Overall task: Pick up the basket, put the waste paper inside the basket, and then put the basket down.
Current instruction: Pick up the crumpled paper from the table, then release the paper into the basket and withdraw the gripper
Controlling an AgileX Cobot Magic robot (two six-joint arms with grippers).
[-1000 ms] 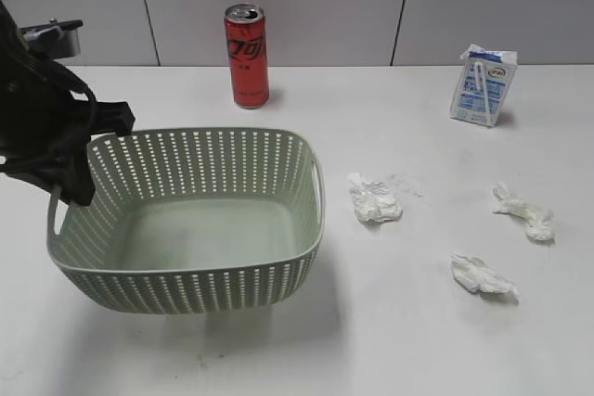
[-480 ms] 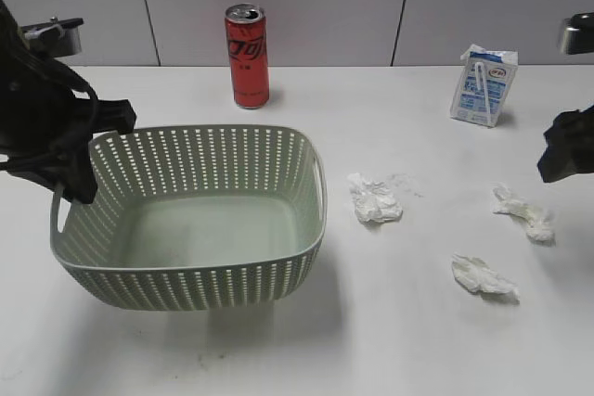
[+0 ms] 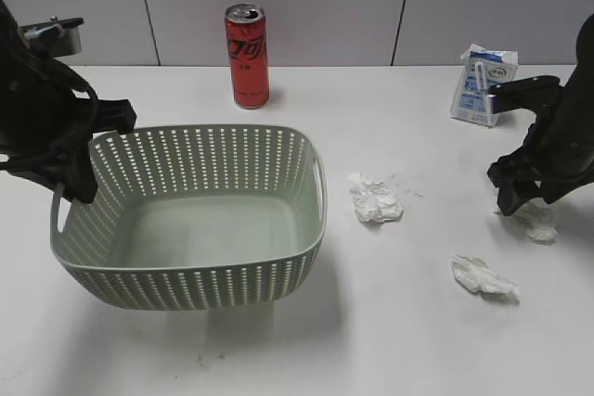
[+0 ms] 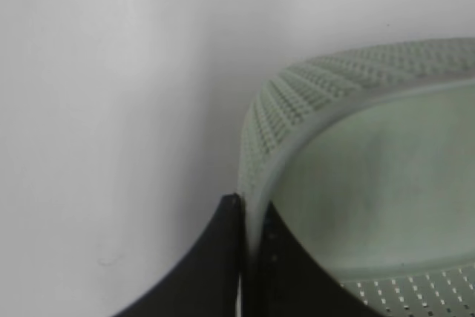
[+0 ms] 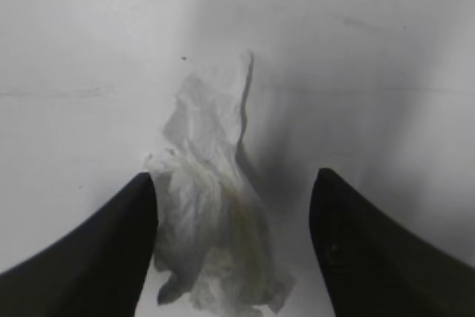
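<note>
The white paper wad [image 3: 538, 222] will squeeze narrow and spread out loosely when I lift it, because a thin, creased flap [image 5: 211, 113] sticks out past the fingers.
The pale green perforated basket [image 3: 200, 220] hangs tilted above the table, its left rim pinched by my left gripper [image 3: 67, 194]; the left wrist view shows the jaws [image 4: 251, 209] shut on the basket wall [image 4: 356, 176]. Three white paper wads lie on the right: one near the basket [image 3: 375, 199], one at the front [image 3: 483, 276], one far right [image 3: 536, 221]. My right gripper [image 3: 516, 194] is open and low over the far-right wad, which lies between its fingers [image 5: 234, 183] in the right wrist view [image 5: 211, 220].
A red drink can [image 3: 246, 56] stands at the back behind the basket. A blue-white drink carton [image 3: 484, 85] stands at the back right, just behind my right arm. The table top [image 3: 390, 340] is white, with a grey panelled wall behind.
The right arm has come in from the right edge and lowered over the far-right wad. The basket has stayed still in the left gripper.
</note>
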